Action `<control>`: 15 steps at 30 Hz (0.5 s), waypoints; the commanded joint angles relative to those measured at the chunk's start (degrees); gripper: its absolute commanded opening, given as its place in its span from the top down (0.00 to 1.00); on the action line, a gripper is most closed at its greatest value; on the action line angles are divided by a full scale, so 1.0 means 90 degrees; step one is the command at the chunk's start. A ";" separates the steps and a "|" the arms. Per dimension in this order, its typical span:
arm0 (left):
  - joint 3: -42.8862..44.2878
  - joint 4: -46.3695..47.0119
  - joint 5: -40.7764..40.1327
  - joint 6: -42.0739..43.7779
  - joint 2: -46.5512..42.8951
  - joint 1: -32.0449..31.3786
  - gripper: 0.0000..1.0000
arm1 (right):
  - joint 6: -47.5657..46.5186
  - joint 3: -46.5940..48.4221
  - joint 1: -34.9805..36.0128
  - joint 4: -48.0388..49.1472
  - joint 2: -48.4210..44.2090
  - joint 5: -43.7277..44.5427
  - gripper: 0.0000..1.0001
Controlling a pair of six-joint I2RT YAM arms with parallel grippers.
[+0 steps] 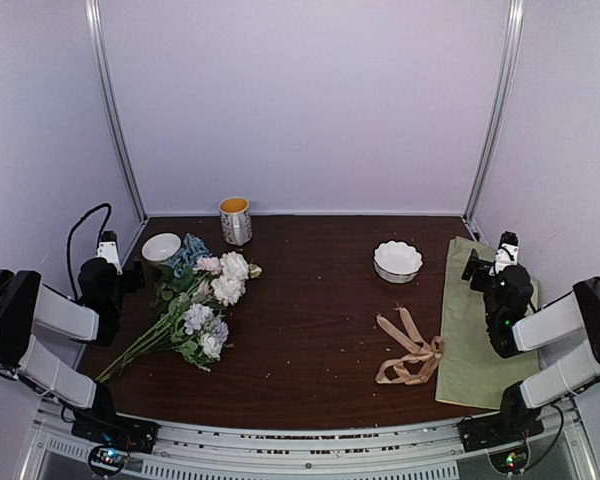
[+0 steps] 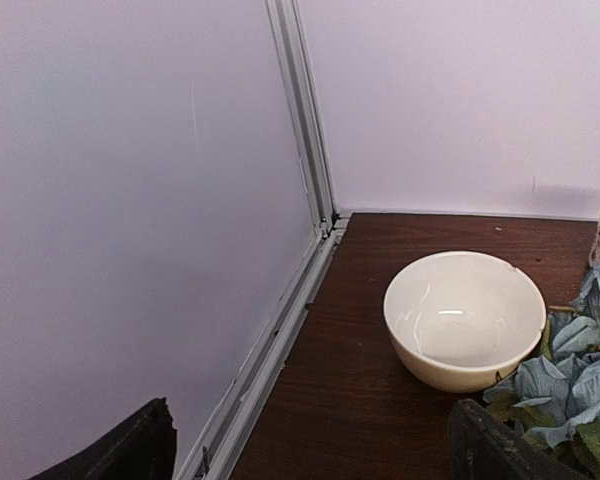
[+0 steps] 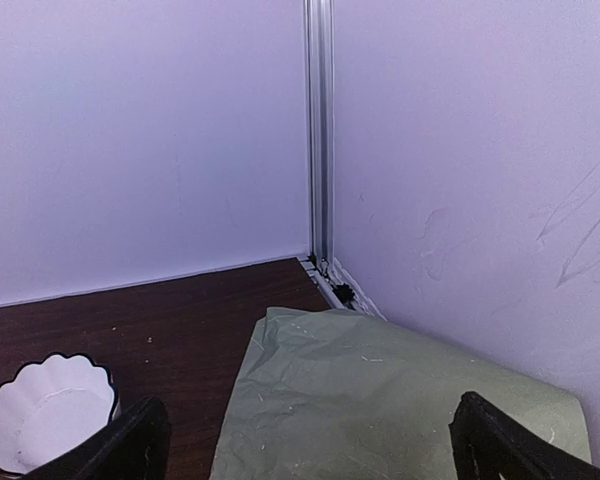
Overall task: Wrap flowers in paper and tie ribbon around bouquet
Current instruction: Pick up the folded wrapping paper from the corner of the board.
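Observation:
My right gripper hovers above the paper's flat inner part, far from the flowers, so it should pinch the paper's wall-side edge and pull it inward before wrapping.
The flowers lie on the left of the dark wooden table, with white, pink and blue blooms toward the back and thin green stems toward the front left. Their blue petals show at the right edge of the left wrist view. My left gripper stands open just left of the blooms, holding nothing. The sage-green paper lies flat along the right wall. My right gripper hovers open over the paper's far end, empty. The beige ribbon lies in loose loops beside the paper's left edge.
A plain white bowl sits at the back left by the flowers. A patterned mug stands near the back wall. A fluted white dish sits left of the paper. White walls and metal posts close in the table.

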 commanded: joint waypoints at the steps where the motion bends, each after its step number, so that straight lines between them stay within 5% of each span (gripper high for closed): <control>1: 0.0143 0.0348 -0.0020 0.0046 0.0044 0.0040 0.02 | -0.0063 0.0106 0.0015 0.0008 0.0010 0.0134 0.00; 11: 0.0127 0.0353 -0.0004 0.0047 0.0034 0.0045 0.02 | 0.0122 -0.0026 -0.0042 -0.0279 -0.0460 0.0215 0.00; 15: 0.0208 -0.0143 -0.0096 -0.0055 -0.0250 0.0050 0.02 | 0.0459 -0.0171 -0.0041 -0.0593 -0.1218 0.1264 0.00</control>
